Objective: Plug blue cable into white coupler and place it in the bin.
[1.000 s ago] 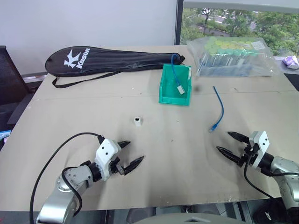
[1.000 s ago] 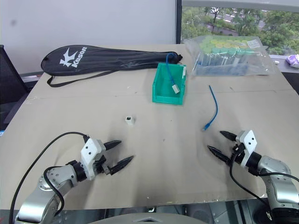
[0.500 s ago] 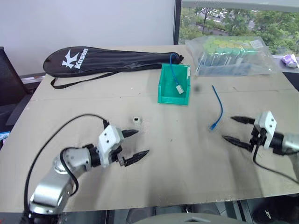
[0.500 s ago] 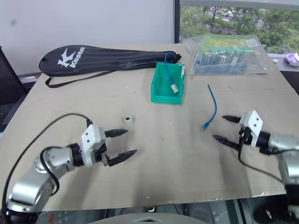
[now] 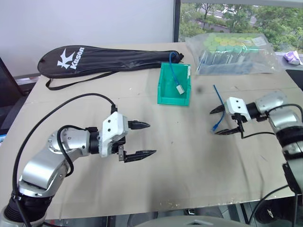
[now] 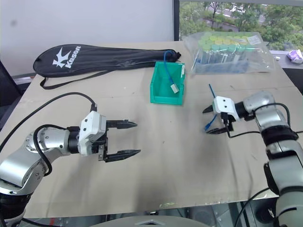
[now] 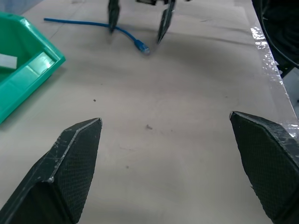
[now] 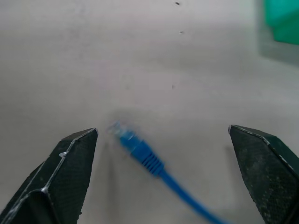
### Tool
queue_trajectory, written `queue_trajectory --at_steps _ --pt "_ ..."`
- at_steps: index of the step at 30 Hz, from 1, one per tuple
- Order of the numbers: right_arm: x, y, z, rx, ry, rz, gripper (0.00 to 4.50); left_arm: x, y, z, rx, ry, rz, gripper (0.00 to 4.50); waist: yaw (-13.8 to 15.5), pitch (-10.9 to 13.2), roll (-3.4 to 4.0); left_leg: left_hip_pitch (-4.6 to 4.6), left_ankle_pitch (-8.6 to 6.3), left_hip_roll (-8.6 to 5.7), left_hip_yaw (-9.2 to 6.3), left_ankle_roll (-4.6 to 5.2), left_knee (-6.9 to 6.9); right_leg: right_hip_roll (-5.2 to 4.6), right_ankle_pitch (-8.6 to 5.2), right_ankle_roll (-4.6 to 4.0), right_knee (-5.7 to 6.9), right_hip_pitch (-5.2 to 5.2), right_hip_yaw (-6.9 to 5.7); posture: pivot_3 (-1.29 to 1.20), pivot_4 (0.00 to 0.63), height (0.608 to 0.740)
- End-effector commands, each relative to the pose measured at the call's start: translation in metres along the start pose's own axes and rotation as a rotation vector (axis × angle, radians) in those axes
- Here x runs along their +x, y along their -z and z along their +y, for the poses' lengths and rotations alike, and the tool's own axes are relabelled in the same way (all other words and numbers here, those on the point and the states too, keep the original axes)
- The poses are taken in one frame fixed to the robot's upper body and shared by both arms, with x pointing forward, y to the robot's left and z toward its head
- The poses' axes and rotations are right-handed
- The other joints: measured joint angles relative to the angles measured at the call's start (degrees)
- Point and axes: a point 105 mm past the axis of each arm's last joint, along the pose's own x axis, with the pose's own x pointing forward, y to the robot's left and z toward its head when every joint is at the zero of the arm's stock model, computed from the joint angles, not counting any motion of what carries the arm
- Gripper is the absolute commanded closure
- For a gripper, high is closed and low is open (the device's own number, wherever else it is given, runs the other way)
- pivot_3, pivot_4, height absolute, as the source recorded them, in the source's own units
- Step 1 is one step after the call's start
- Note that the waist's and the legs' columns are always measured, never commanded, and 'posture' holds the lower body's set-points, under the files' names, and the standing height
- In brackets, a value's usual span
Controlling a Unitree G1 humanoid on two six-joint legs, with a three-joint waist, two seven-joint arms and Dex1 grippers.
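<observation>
The blue cable is lying in a short, smooth bend (image 5: 221,100), so its free tail (image 5: 215,87) should stick out and stay curved when I lift the plug.
The blue cable (image 5: 219,105) lies bent on the table right of the bin, its plug end (image 8: 140,151) nearest me. My right gripper (image 5: 214,122) is open, with one finger on each side of that plug end and slightly above it. It is not touching the plug. The green bin (image 5: 171,100) stands mid-table and holds another blue cord ending in a white block (image 5: 180,89). My left gripper (image 5: 149,138) hovers open over the table's left-middle, pointing right. The left wrist view looks across bare table at the plug (image 7: 141,45) and the bin (image 7: 28,77). The white coupler is hidden.
A black racket bag (image 5: 104,56) lies along the far left of the table. A clear bag of green-capped tubes (image 5: 232,54) sits at the far right. A black wire (image 5: 61,106) loops from my left arm. The table's front edge runs close below both arms.
Both arms rose off the table. The right gripper swung in to the left and rolled to straddle the cable's plug end. The left gripper lifted over the spot where the coupler showed.
</observation>
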Motion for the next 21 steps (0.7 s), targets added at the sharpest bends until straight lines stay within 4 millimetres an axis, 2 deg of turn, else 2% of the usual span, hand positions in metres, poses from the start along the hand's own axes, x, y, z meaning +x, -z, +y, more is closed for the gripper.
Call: queue_trajectory --at_steps 1,4,7,12,13,15,16,21 --pt "-0.002 0.000 0.000 -0.040 -0.089 0.053 0.06 0.000 -0.014 -0.002 0.047 -0.002 -0.027 0.00 0.0 0.0 0.00 -0.01 0.00 0.00 0.00 -0.01 0.00 -0.02 0.00 0.00 -0.01 0.00 0.00 0.00 0.150 0.740" --pt "0.000 -0.001 -0.003 -0.049 -0.108 0.074 0.06 0.001 -0.015 -0.002 0.048 -0.006 -0.031 0.00 -0.1 0.0 0.01 -0.02 0.01 -0.01 0.02 -0.02 0.01 -0.08 0.01 0.01 -0.02 -0.01 0.02 0.00 0.150 0.740" --pt "0.001 -0.001 -0.004 -0.057 -0.119 0.087 0.75 0.000 -0.017 -0.004 0.041 -0.010 -0.046 0.00 -0.1 0.0 0.01 -0.01 0.04 -0.01 0.00 -0.07 0.01 -0.10 0.01 0.01 0.00 -0.01 0.02 0.00 0.150 0.740" --pt "0.001 -0.001 -0.005 -0.065 -0.127 0.094 2.93 0.000 -0.018 -0.004 0.037 -0.016 -0.052 0.00 -0.1 0.0 0.02 0.02 0.04 0.00 0.00 -0.07 0.01 -0.11 0.01 0.00 0.04 -0.01 0.02 0.00 0.150 0.740" --pt "0.001 -0.001 -0.005 -0.067 -0.129 0.092 3.51 0.000 -0.019 -0.004 0.036 -0.016 -0.056 0.00 -0.1 0.0 0.02 0.02 0.03 0.00 0.00 -0.07 0.01 -0.11 0.02 0.00 0.04 0.00 0.03 0.00 0.150 0.740" --pt "0.004 -0.003 -0.004 -0.069 -0.135 0.075 4.24 0.000 -0.020 -0.004 0.034 -0.017 -0.064 0.00 -0.1 0.0 0.02 0.02 0.03 0.00 0.00 -0.06 0.02 -0.11 0.02 0.00 0.04 0.00 0.03 0.00 0.150 0.740" --pt "0.006 -0.005 -0.003 -0.065 -0.136 0.060 4.40 0.000 -0.020 -0.003 0.033 -0.019 -0.067 0.00 -0.1 0.0 0.02 0.02 0.04 0.00 0.00 -0.08 0.02 -0.11 0.02 0.01 0.03 0.00 0.03 0.00 0.150 0.740" --pt "0.020 -0.020 -0.002 -0.033 -0.131 -0.046 4.40 -0.004 -0.018 0.004 0.032 -0.055 -0.060 0.00 -0.1 0.0 0.03 0.02 0.04 0.02 -0.02 -0.08 0.01 -0.16 0.03 0.02 0.03 -0.01 0.03 0.00 0.150 0.740"
